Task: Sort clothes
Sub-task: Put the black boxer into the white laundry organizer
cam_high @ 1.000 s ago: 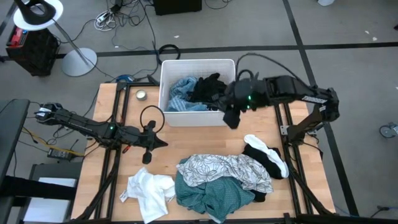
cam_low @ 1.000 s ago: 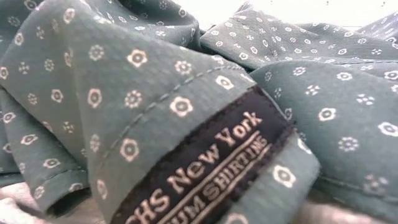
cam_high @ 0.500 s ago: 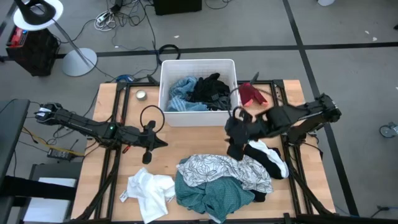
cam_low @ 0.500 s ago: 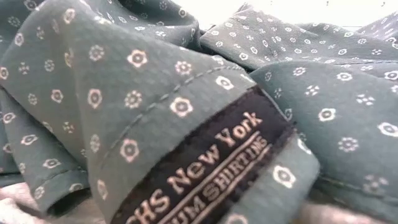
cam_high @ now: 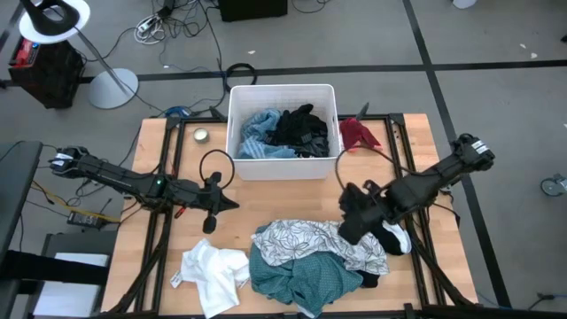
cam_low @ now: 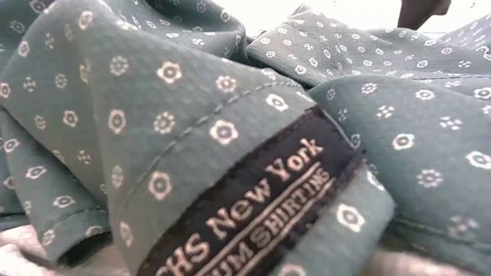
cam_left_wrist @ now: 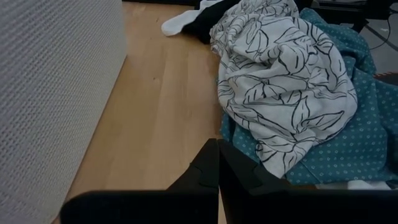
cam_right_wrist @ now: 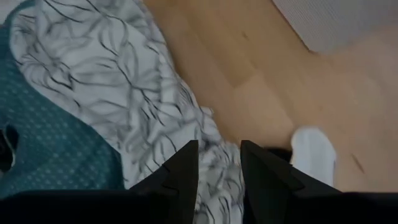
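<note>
I expect the white sock (cam_right_wrist: 313, 157) to drag along and then fall off when I carry the black garment (cam_right_wrist: 279, 152) to the white bin, because the sock lies loose partly under the garment.
A heap of clothes lies near the table's front edge: a white leaf-print garment (cam_high: 310, 239) on a teal one (cam_high: 306, 279), with a plain white one (cam_high: 213, 270) to their left. A white sock (cam_right_wrist: 314, 152) lies partly under a black garment (cam_left_wrist: 202, 28) at the right. A red garment (cam_high: 357, 133) lies beside the white bin (cam_high: 237, 102), which holds light blue (cam_high: 260, 128) and black (cam_high: 299, 128) clothes. My right gripper (cam_right_wrist: 219, 165) hovers open over the leaf-print garment's right end, pointing steeply down. My left gripper (cam_left_wrist: 217, 162) waits shut at the table's left.
Teal cloth with a dark label (cam_low: 253, 207) fills the low view. A small round tin (cam_high: 202, 136) sits left of the bin. Bare wood (cam_high: 283, 199) lies between the bin and the heap. A looped cable (cam_high: 215, 167) hangs by the left arm.
My right gripper has swung from the bin's near right corner toward the table's near edge and gone down, tipping more steeply, until it stands over the leaf-print garment's right end. The clothes have not moved.
</note>
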